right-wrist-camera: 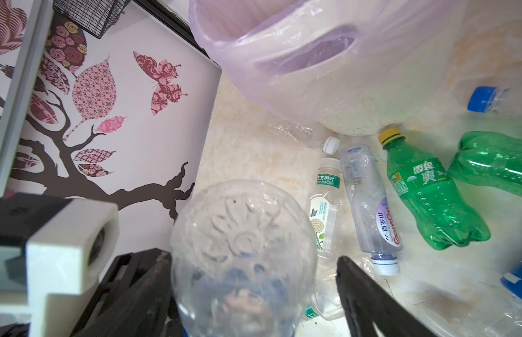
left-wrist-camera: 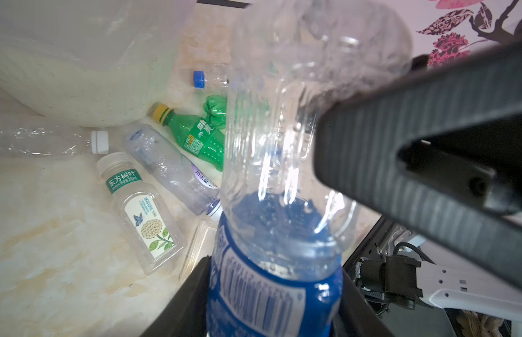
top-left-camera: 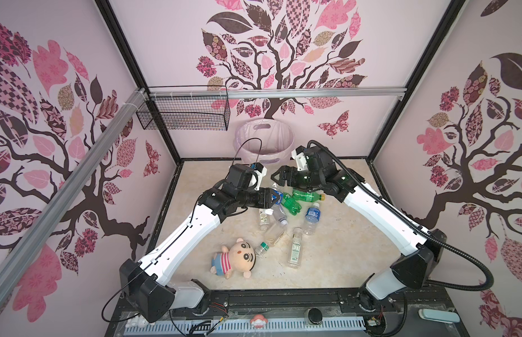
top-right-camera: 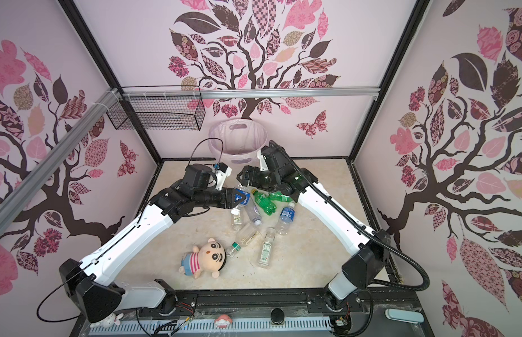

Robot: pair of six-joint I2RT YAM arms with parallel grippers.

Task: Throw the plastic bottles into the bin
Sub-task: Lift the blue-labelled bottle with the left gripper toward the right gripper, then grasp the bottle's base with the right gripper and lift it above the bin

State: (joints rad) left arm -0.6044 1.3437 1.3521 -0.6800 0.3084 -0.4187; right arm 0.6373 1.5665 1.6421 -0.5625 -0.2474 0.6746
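My left gripper needs to keep holding the bottle's blue label until my right gripper closes on the clear base, then open, so that my right gripper can bin the bottle.
My left gripper is shut on the blue label of a clear plastic bottle, lifted above the floor. The bottle's clear base sits between the fingers of my right gripper, which stands open, with one finger a little apart from the bottle. The cream-white bin, lined with a pink bag, stands just behind both grippers. Several more bottles lie on the floor, among them two green ones and a blue-labelled one.
A plush doll in a striped shirt lies near the front, beside a small bottle. A black wire-mesh basket hangs on the back rail at the left. Walls close in three sides.
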